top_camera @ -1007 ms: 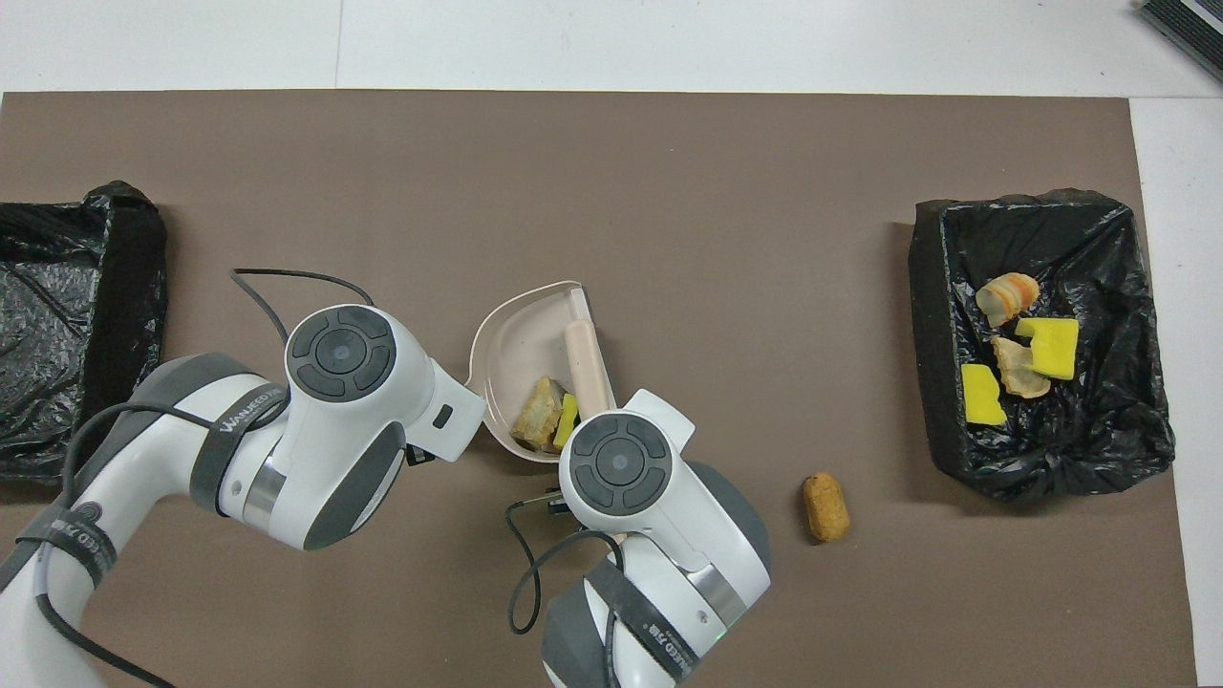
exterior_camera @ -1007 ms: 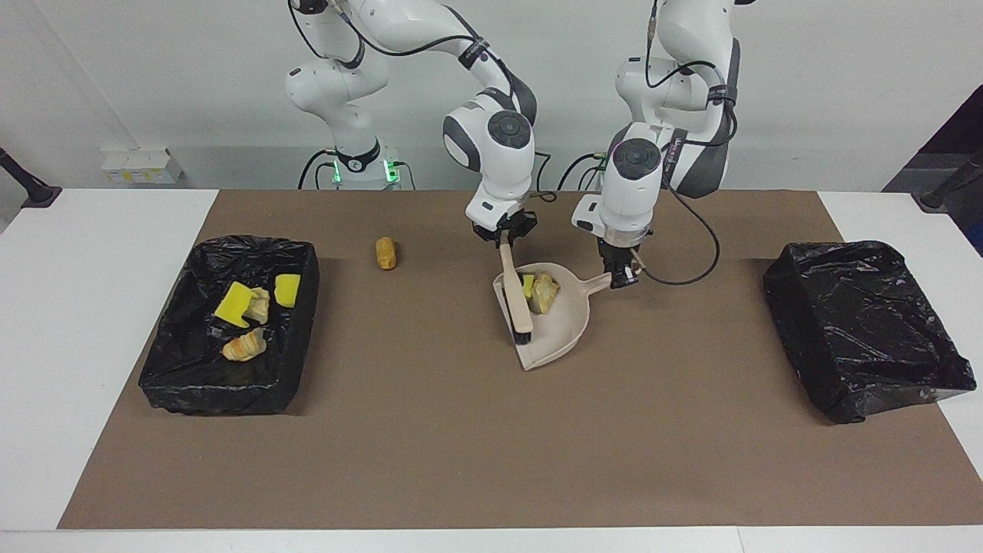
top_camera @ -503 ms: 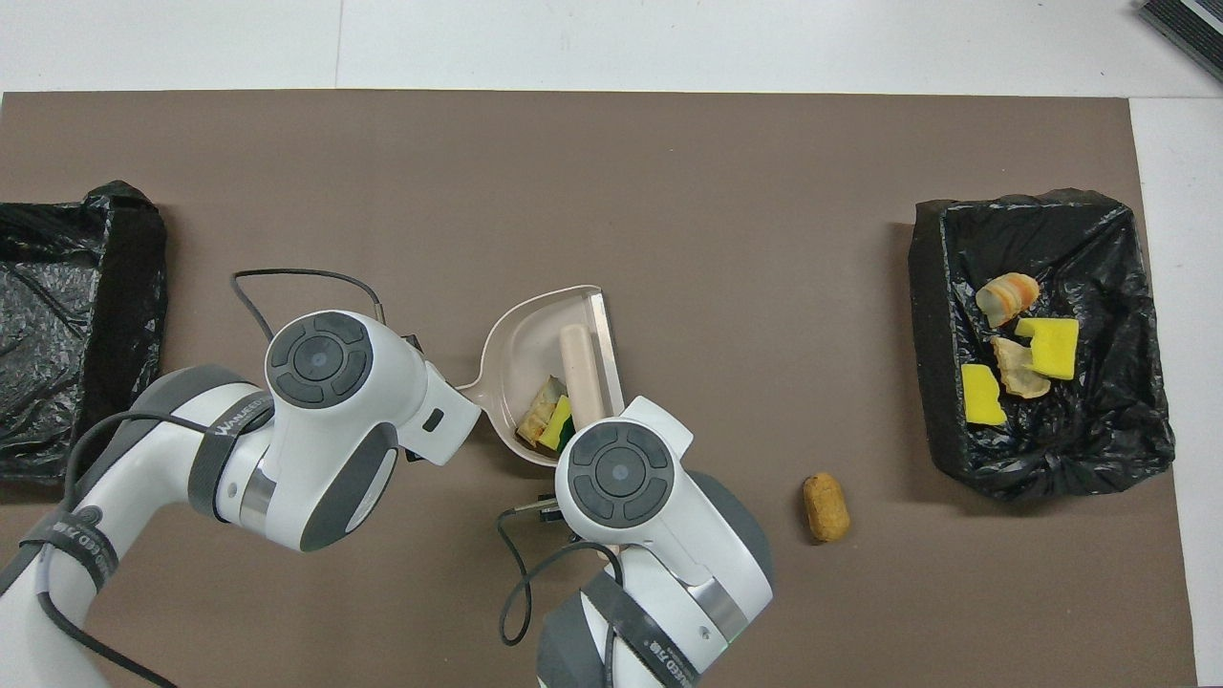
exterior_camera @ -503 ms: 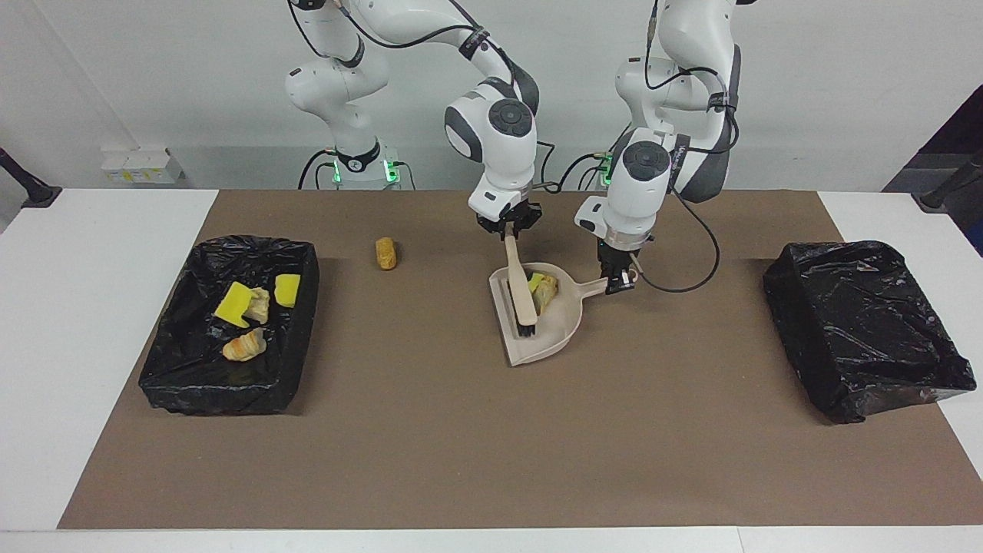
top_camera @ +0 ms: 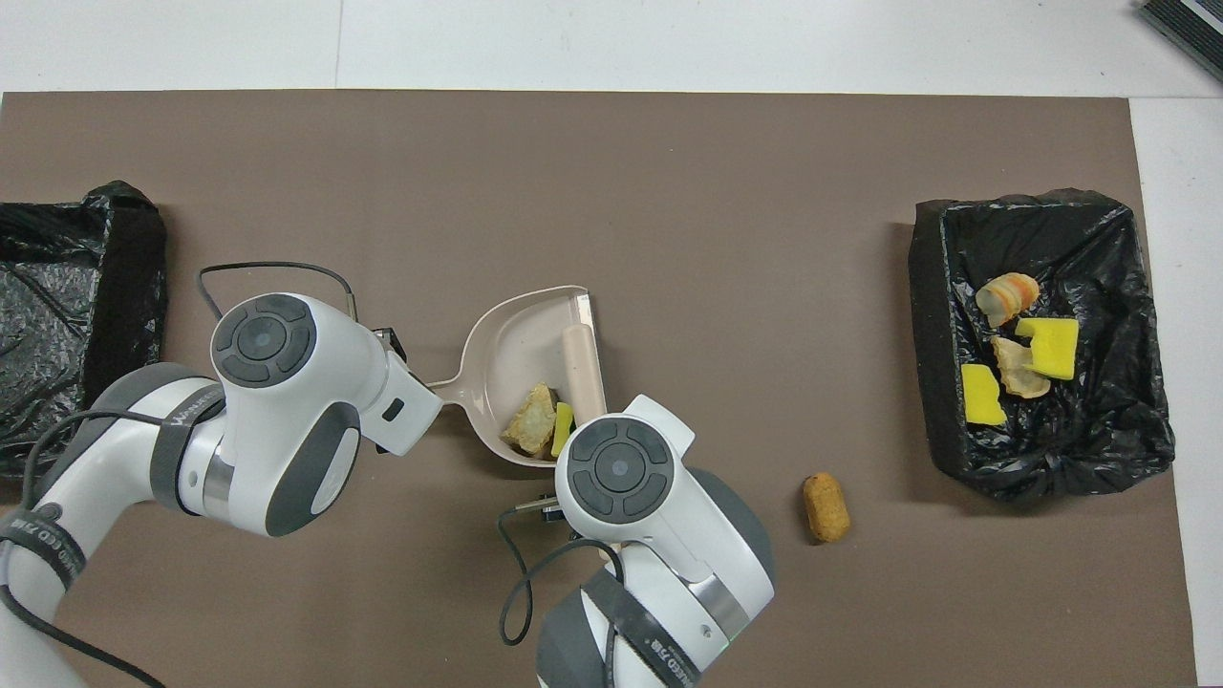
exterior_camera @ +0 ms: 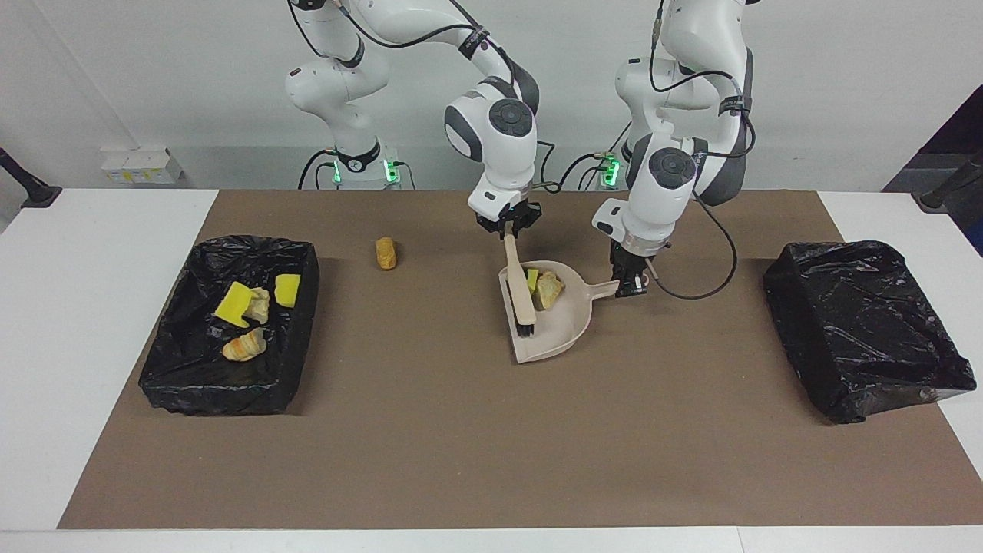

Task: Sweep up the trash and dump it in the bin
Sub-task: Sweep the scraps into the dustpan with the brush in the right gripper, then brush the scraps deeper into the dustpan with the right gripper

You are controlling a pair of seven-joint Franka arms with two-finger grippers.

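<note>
Next, I bring the brush to the piece's far side with my right gripper before my left gripper empties the dustpan, because the orange-brown piece (top_camera: 826, 506) is loose beyond the dustpan.
A beige dustpan (exterior_camera: 561, 334) (top_camera: 511, 334) sits mid-mat with a yellow wedge (exterior_camera: 531, 276) (top_camera: 563, 430) and a pale lump (exterior_camera: 547, 289) (top_camera: 533, 420) of trash in it. My left gripper (exterior_camera: 630, 286) is shut on the pan's handle. My right gripper (exterior_camera: 507, 227) is shut on the handle of the beige brush (exterior_camera: 520, 288) (top_camera: 583, 358), whose bristles rest in the pan. An orange-brown piece (exterior_camera: 385, 253) (top_camera: 826, 507) lies loose on the mat, nearer the robots. The black-lined bin (exterior_camera: 223, 399) (top_camera: 922, 287) at the right arm's end holds several scraps. Both wrists hide their grippers in the overhead view.
A second black-bagged bin (exterior_camera: 868, 322) (top_camera: 57, 315) stands at the left arm's end of the table. The brown mat (exterior_camera: 461, 445) covers the work area, with white table beside each bin.
The left arm has drawn the dustpan handle toward its own end, turning the pan with its load. The right gripper rose slightly with the brush, then held still.
</note>
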